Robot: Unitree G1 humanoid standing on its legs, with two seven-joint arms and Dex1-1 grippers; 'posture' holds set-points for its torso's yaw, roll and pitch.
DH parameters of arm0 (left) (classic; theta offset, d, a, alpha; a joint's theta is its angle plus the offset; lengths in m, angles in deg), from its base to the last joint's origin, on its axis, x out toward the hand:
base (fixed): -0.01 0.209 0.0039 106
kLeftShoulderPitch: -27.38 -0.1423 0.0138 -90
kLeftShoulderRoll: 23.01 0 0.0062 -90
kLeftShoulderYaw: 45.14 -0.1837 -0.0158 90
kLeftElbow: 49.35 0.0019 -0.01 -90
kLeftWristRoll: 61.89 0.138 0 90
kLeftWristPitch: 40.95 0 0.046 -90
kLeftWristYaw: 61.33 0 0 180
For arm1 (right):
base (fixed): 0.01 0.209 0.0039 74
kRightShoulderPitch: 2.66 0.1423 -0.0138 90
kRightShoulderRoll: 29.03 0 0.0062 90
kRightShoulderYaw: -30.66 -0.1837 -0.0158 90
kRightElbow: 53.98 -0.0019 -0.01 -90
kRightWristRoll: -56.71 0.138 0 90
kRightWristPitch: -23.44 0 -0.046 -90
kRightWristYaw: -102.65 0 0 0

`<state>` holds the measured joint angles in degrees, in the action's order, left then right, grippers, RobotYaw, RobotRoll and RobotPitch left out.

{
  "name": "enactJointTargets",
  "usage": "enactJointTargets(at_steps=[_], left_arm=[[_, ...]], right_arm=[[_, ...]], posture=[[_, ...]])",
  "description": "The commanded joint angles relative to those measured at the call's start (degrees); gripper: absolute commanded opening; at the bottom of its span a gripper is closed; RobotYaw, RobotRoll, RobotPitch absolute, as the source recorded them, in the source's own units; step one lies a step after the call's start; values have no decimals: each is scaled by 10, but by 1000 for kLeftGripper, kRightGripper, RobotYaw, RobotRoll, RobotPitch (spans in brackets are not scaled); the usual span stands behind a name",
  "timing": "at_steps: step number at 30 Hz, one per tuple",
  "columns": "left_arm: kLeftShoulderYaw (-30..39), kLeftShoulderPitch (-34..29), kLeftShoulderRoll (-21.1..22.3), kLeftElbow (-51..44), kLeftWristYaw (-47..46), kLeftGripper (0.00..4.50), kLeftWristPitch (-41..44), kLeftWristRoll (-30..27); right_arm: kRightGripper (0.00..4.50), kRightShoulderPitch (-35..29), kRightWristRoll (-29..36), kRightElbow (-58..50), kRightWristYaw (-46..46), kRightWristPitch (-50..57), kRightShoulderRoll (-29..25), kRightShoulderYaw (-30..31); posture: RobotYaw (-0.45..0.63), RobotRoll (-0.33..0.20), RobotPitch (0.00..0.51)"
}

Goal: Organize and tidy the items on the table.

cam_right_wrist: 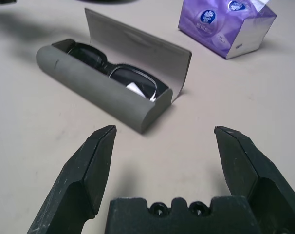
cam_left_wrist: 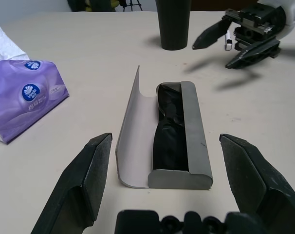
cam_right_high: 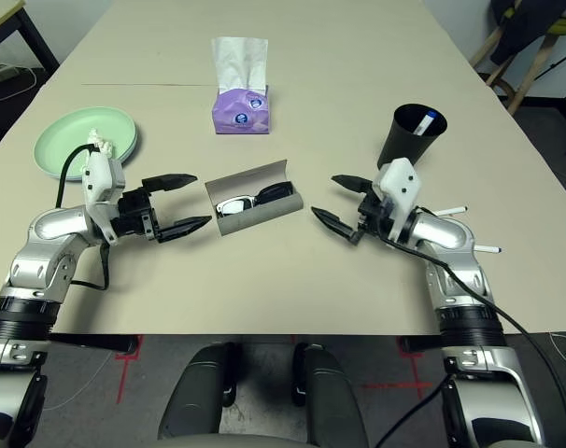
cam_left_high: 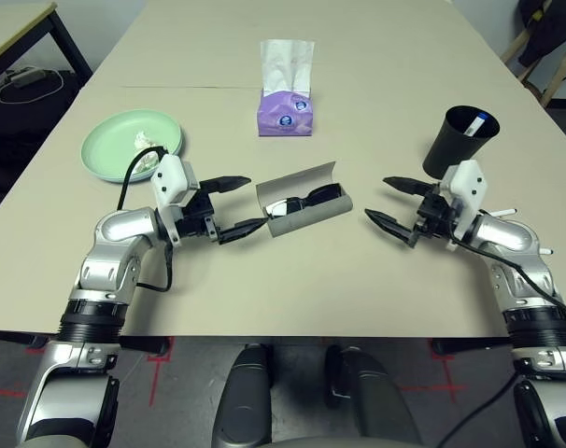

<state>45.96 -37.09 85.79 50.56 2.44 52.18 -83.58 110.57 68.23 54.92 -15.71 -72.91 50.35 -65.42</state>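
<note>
I should close my left gripper's fingers and press the lid down over the sunglasses (cam_left_high: 313, 198), because the grey glasses case's lid (cam_left_high: 298, 183) stands open behind the black sunglasses.
The grey glasses case (cam_left_high: 306, 213) lies open in the middle of the table (cam_left_high: 292, 289), with the black sunglasses (cam_left_high: 306, 198) inside it. My left gripper (cam_left_high: 255, 201) is open just left of the case, its fingers apart from it. To the right of the case, my right gripper (cam_left_high: 376, 199) is open with a small gap between them. A pale green plate (cam_left_high: 115, 145) at the left holds a white tissue wad (cam_left_high: 147, 141). At the right stands the black cup (cam_left_high: 456, 145) with the blue-white pen (cam_left_high: 479, 121) in it.
A purple tissue pack (cam_left_high: 286, 112) with white tissue sticking up stands behind the case. A seam line (cam_left_high: 190, 89) crosses the table farther back. A side table (cam_left_high: 12, 23) is off the far left corner, and chair legs (cam_left_high: 544, 56) show at the far right.
</note>
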Motion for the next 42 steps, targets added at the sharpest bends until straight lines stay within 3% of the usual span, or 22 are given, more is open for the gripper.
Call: enactJointTargets(at_steps=[1, 18, 21, 30, 37, 42], left_arm=[[3, 4, -6, 15, -6, 4500, -8, 7], [5, 58, -30, 122, 8, 4500, -66, 20], [7, 63, -31, 132, 18, 3554, -59, 14], [-3, 75, -34, 193, 75, 53, -122, 29], [-4, 112, -44, 284, 102, 16, -170, 44], [12, 151, -58, 330, 47, 16, -147, 51]], right_arm=[[4464, -6, 18, 27, 24, -30, -11, 5], [4464, -51, 100, -68, -6, 56, -27, -8], [4500, -54, 102, -81, -13, 63, -27, -6], [4500, -54, 107, -105, -25, 81, -27, -3], [4500, -58, 109, -122, -30, 92, -29, -1], [4500, -59, 111, -130, -33, 96, -28, 0]], posture=[[148, 0, 143], [133, 0, 138], [125, 0, 137], [117, 0, 139], [104, 0, 141], [97, 0, 140]])
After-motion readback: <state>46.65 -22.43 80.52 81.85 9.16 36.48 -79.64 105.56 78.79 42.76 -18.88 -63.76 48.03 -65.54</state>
